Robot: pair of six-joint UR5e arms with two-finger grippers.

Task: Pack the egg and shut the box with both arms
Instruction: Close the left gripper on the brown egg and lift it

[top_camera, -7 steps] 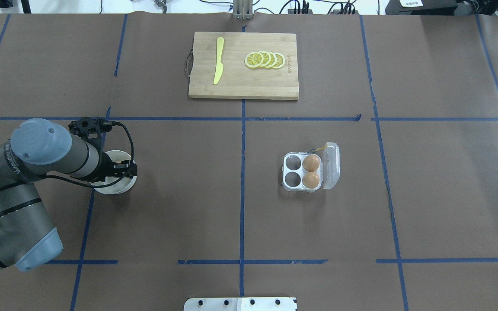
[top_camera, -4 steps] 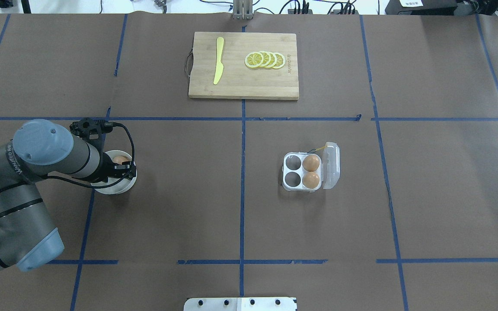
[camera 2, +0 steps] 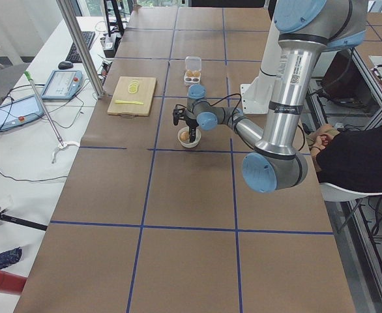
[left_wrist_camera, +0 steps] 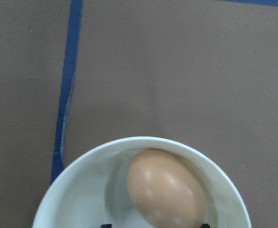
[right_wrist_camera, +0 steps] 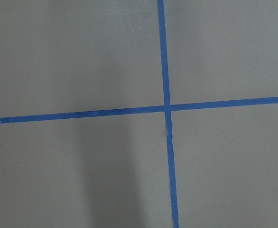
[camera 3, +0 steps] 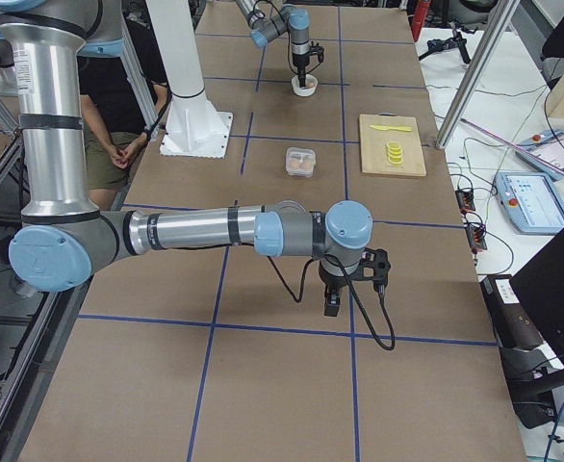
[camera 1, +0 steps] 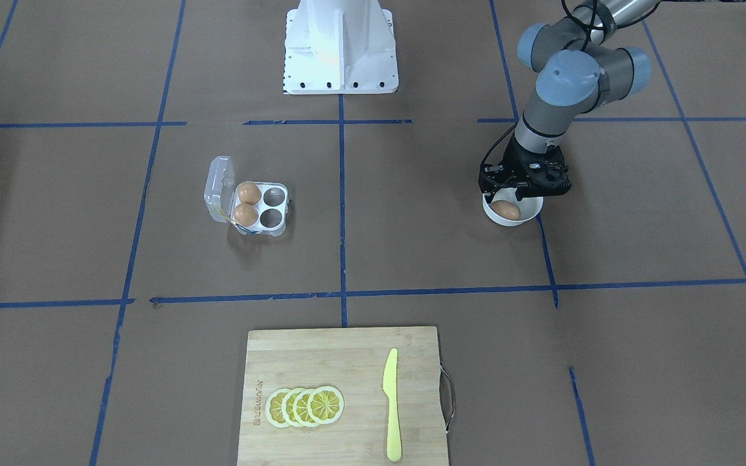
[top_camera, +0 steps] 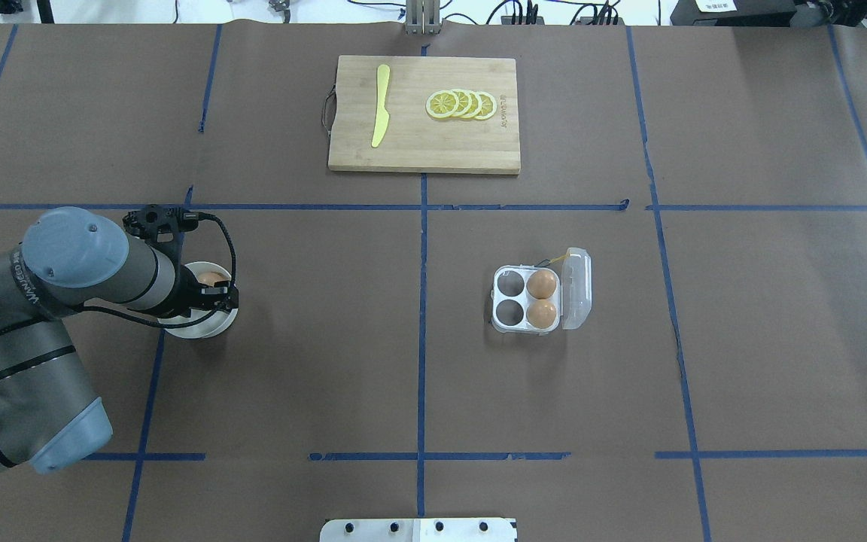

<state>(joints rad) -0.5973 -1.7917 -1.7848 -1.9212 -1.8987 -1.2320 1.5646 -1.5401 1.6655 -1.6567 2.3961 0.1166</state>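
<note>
The bowl [camera 1: 531, 208] will slide a little toward the cutting board as I lift the egg out, because the egg lies against the white bowl's far side [camera 1: 507, 222].
The clear box [top_camera: 509, 325] stands open right of the table's middle, its lid [top_camera: 578, 289] tipped up on the right. Two eggs [top_camera: 542, 283] fill its right cells; the left two cells are bare. A third egg [top_camera: 209, 278] lies in the white bowl [top_camera: 208, 329] at the left. My left gripper [top_camera: 206, 290] hangs over that bowl, open. In the left wrist view its fingertips [left_wrist_camera: 106, 225] stand on either side of the egg [left_wrist_camera: 165, 190]. My right gripper [camera 3: 330, 306] shows only in the exterior right view, high over bare table; I cannot tell whether it is open or shut.
A wooden cutting board [top_camera: 424, 143] with a yellow knife [top_camera: 381, 105] and lemon slices [top_camera: 461, 104] lies at the far middle. The white pedestal base [camera 1: 340, 45] stands at the robot's side. Blue tape lines cross the brown table cover.
My left gripper has stayed over the bowl; the egg in it, mostly hidden earlier, now shows. The box and its eggs have not moved.
</note>
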